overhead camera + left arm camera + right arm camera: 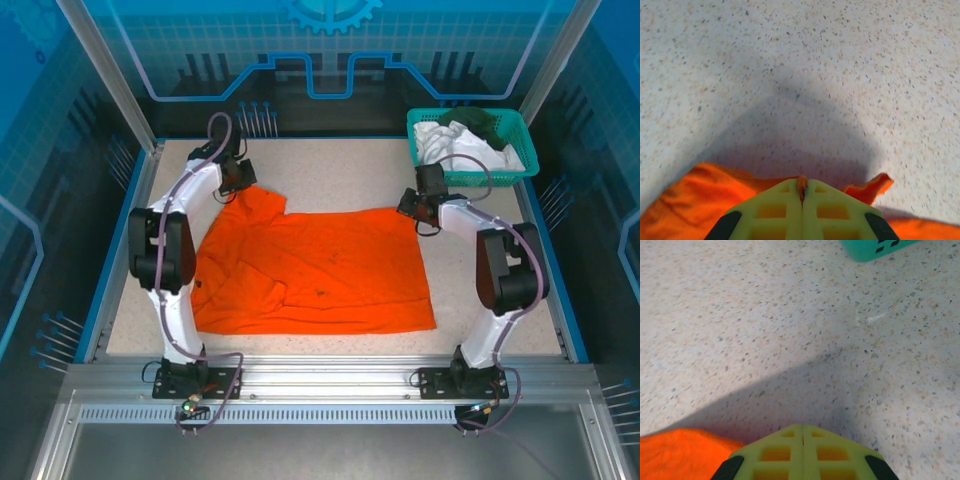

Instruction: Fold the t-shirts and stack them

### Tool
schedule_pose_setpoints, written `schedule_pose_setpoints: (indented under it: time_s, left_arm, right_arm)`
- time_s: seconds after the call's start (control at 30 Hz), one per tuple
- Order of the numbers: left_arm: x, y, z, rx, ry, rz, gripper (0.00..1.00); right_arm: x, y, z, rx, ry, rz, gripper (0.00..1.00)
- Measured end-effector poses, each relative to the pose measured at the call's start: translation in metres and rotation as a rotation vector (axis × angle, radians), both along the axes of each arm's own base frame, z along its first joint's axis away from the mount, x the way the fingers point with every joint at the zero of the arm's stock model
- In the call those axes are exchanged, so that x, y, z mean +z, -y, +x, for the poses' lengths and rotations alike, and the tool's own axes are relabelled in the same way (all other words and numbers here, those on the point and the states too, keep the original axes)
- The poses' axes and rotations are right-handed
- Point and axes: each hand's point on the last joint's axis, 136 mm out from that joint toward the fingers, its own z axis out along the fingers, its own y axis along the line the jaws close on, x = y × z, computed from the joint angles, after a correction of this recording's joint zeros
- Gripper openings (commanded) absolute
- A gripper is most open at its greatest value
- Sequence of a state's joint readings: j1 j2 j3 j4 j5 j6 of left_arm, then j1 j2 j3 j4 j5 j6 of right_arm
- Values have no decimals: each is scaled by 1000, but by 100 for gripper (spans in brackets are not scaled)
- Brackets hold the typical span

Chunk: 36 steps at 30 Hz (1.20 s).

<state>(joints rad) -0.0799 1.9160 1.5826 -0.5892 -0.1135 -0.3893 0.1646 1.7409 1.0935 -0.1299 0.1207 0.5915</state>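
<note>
The fingers of my left gripper have the orange t-shirt's far corner (254, 197) and the t-shirt's body (232, 264) is spread before it, so it should keep folding toward me and let go there.
A bright orange t-shirt (320, 270) lies spread on the speckled table, its left side rumpled. My left gripper (243, 185) is at the shirt's far left corner. In the left wrist view this gripper (802, 187) is shut, with a sliver of the orange t-shirt (680, 210) pinched between its tips. My right gripper (408, 207) is at the shirt's far right corner. In the right wrist view it (803, 432) is shut with no cloth showing between the tips, and the orange t-shirt (675, 455) lies beside and under its left finger. A white t-shirt (450, 145) and a dark green t-shirt (480, 120) lie in the basket.
A teal mesh basket (490, 178) stands at the far right corner of the table, just behind my right gripper; its corner (875, 247) appears at the top of the right wrist view. Blue rails edge the table. Bare tabletop lies beyond the shirt's far edge.
</note>
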Motion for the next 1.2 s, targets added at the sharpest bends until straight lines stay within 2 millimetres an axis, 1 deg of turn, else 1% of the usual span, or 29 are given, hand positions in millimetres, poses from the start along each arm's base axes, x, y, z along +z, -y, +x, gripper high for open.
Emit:
schedule_pose_setpoints:
  time_s: [0.1,0.2,0.33,0.5,0.6,0.77,1.0,1.2]
  left_arm:
    - [10,3,-20,-10,23,-15,0]
    - [16,9,-43,-27,41,-28,0]
    - [13,13,-80,-17,25,-49,0]
    - [3,8,-123,33,-8,-79,0]
    - [3,4,-147,67,-18,-93,0]
    - [7,2,-170,124,-17,-128,0]
    - [-14,-2,-210,196,-112,-152,0]
    - [-18,-4,-227,238,-159,-166,0]
  right_arm:
    - [9,-2,-13,40,31,3,0]
    - [14,-2,-26,68,51,-1,0]
    - [18,0,-42,97,70,1,0]
    - [12,17,-59,80,63,15,0]
    - [4,21,-66,72,48,20,0]
    - [-4,24,-76,70,33,30,0]
    - [-6,28,-83,63,36,37,0]
    - [-14,33,-90,47,12,40,0]
